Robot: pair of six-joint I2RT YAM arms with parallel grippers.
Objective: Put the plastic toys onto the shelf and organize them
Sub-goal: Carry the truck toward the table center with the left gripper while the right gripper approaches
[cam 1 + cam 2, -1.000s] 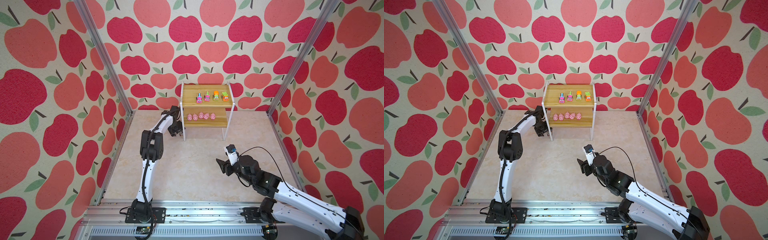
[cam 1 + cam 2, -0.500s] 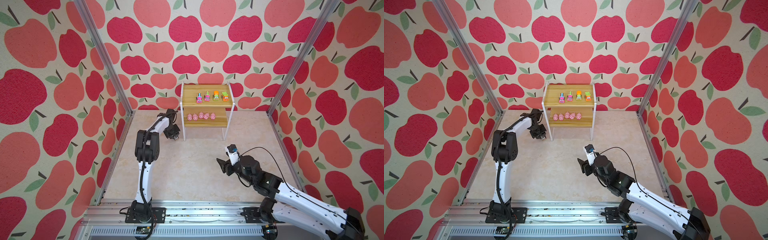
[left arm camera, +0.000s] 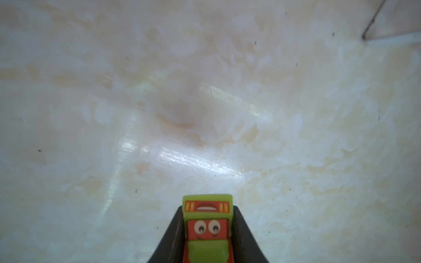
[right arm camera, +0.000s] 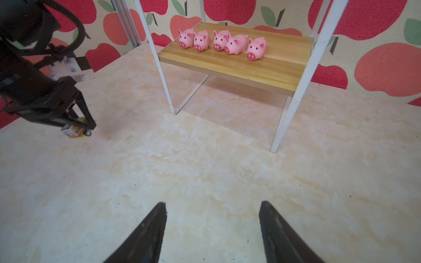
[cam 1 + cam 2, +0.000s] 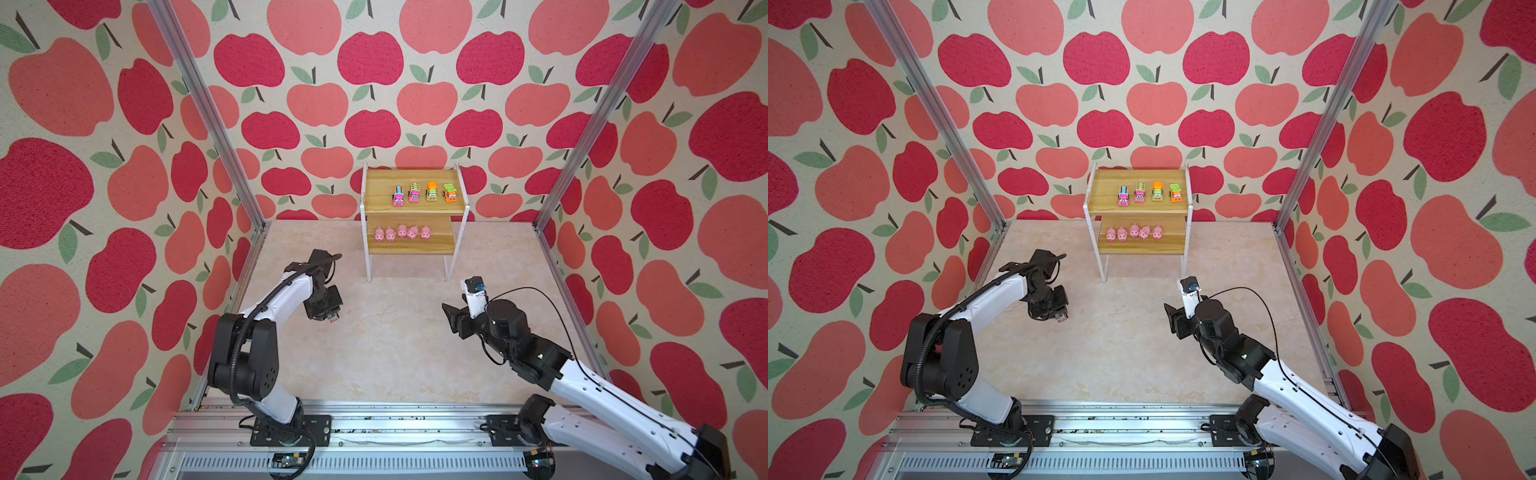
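The truck (image 3: 207,225) is hanging low and the floor before my open right gripper (image 5: 401,326) is clear, so my left gripper should go on moving the truck there until it touches down.
My left gripper (image 3: 207,210) is shut on a green and orange-red toy truck (image 3: 207,227) and hangs just above the floor, left of and in front of the shelf (image 5: 376,189). The held truck (image 4: 74,132) also shows in the right wrist view under the left gripper (image 4: 84,124). Several trucks (image 5: 423,193) stand in a row on the shelf's top board. Several pink pigs (image 4: 219,42) line the lower board (image 4: 268,70). My right gripper (image 4: 211,205) is open and holds nothing, raised well above the floor in front of the shelf's right side (image 5: 452,316).
The shelf's thin white legs (image 4: 281,127) stand on the marbled floor (image 5: 390,357) against the back wall. Metal corner posts (image 5: 582,124) and apple-patterned walls close in both sides. A rail with the two arm bases (image 5: 374,428) runs along the front.
My left gripper closed on the truck beside the shelf's left leg, then drew back toward the front with it. The right arm has barely moved.
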